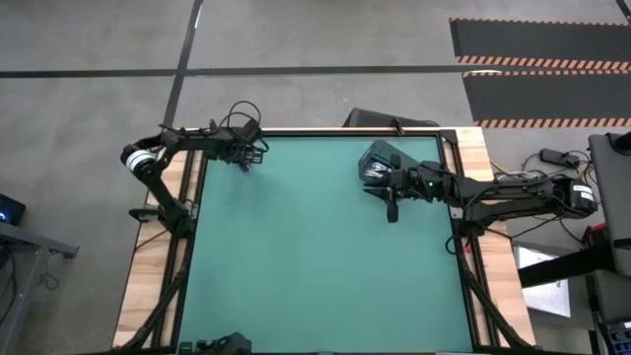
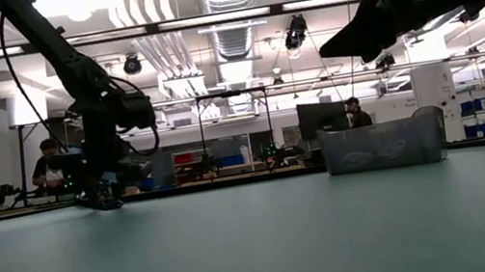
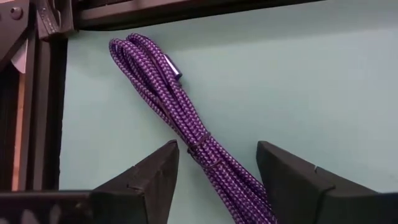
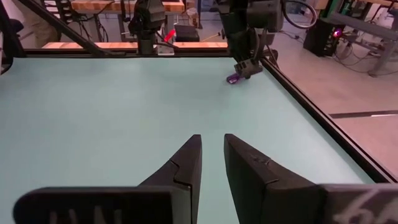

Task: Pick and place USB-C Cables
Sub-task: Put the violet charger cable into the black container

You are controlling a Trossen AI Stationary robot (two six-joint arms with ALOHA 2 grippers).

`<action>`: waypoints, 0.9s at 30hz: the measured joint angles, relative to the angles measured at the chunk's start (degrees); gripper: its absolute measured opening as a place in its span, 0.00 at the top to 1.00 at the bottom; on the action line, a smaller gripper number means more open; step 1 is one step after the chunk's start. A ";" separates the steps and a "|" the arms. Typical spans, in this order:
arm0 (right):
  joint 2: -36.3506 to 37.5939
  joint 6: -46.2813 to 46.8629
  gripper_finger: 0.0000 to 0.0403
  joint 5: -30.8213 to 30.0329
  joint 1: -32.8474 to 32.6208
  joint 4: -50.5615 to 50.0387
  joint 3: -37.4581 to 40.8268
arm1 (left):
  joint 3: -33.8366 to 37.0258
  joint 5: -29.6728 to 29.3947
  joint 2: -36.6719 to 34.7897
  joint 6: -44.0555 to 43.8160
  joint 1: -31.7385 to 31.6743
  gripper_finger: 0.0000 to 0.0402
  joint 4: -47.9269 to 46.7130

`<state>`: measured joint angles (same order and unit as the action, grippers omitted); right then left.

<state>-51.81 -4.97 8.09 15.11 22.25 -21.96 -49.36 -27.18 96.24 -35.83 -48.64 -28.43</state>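
The purple-blue cable bundle is held tight around its middle by a dark tie (image 3: 200, 142), so its looped end (image 3: 142, 57) will stay together and point straight out when I lift it.
A purple-blue braided USB-C cable bundle (image 3: 186, 118), tied at its middle, lies flat on the green table near the far left corner; it also shows in the right wrist view (image 4: 234, 78). My left gripper (image 3: 217, 149) is open and low over it (image 1: 244, 163), one finger on each side of the bundle's tied part, with no touch that I can see. My right gripper (image 4: 212, 146) is nearly shut and empty, raised above the table (image 2: 345, 42) next to the grey bin (image 1: 378, 163). The white and teal cables do not show plainly.
The grey translucent bin (image 2: 383, 143) stands at the table's far side, right of the middle. A black frame rail (image 3: 37, 112) runs along the table's left and far edges close to the cable. Bare green mat (image 1: 325, 266) lies between the arms and toward the near edge.
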 joint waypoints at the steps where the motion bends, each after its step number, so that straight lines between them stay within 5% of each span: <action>1: 0.00 0.01 0.85 0.01 0.00 0.00 0.00 | -0.02 0.03 0.04 0.00 0.00 0.51 0.09; 16: 0.00 0.02 0.85 -0.10 0.00 -0.77 0.00 | 0.17 0.05 0.17 -1.08 0.18 0.96 1.79; 27: 0.00 -0.11 0.85 -0.13 0.00 -0.99 0.00 | 0.33 -2.64 -9.00 2.82 5.18 0.97 2.38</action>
<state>-51.81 -5.08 7.97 15.11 21.26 -21.96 -49.04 -29.82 87.24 -33.01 -43.46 -26.05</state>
